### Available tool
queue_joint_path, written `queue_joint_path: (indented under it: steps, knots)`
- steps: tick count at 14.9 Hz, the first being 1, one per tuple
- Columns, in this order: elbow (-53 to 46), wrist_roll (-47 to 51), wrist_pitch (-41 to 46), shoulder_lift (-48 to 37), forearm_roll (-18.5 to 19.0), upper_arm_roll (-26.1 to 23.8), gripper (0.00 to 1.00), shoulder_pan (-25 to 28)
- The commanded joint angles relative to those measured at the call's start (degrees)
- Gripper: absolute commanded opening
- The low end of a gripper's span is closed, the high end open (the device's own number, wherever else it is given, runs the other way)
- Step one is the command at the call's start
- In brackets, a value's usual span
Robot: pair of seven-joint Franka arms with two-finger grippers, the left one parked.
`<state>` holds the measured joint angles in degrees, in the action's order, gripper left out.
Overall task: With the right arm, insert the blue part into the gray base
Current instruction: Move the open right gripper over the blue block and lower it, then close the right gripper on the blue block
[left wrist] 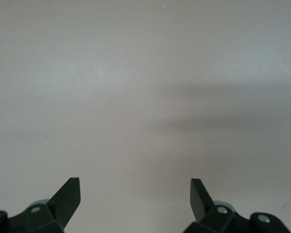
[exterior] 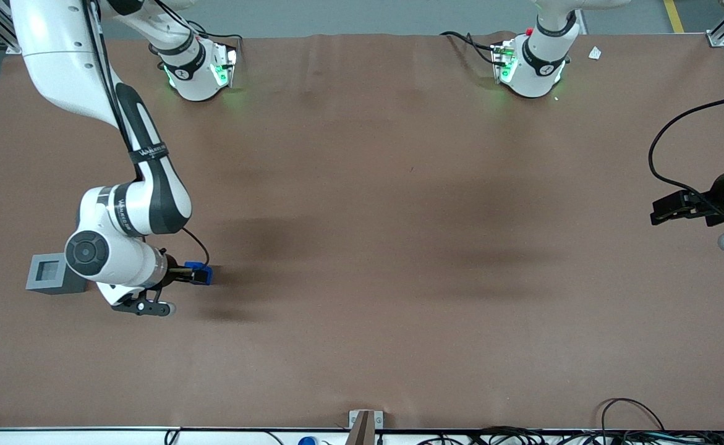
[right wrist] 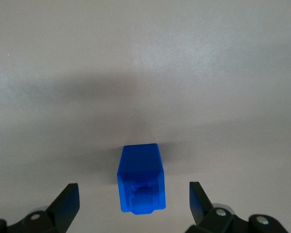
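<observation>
The blue part [right wrist: 141, 178] looks about as tall as the gray base [exterior: 55, 275], so the blue part will stick out above the gray base's hollow when I insert it.
The blue part [exterior: 200, 272] lies on the brown table, its raised step facing my wrist camera. In the right wrist view the blue part [right wrist: 141, 178] sits between the two black fingers with a clear gap on each side. My right gripper [exterior: 186, 272] [right wrist: 133, 190] is open and low over it, touching nothing. The gray base [exterior: 49, 274] stands on the table beside the right arm's wrist [exterior: 111, 256], nearer the working arm's end, with its square recess facing up. The wrist partly hides one edge of the base.
The two arm bases [exterior: 198, 71] [exterior: 532, 65] stand along the table's edge farthest from the front camera. The parked arm's gripper [exterior: 683, 207] hangs at its end of the table. A metal bracket [exterior: 365, 423] and cables [exterior: 634, 420] lie at the nearest edge.
</observation>
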<state>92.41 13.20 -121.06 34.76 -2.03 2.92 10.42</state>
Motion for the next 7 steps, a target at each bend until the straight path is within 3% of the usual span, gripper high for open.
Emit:
queue_joint_path:
  steps: [1, 7]
  knots:
    - [1.62, 1.04, -2.24, 0.92, -0.51, 0.07, 1.0, 0.74]
    - [5.33, 0.95, -5.68, 0.84, -0.51, 0.07, 1.0, 0.13]
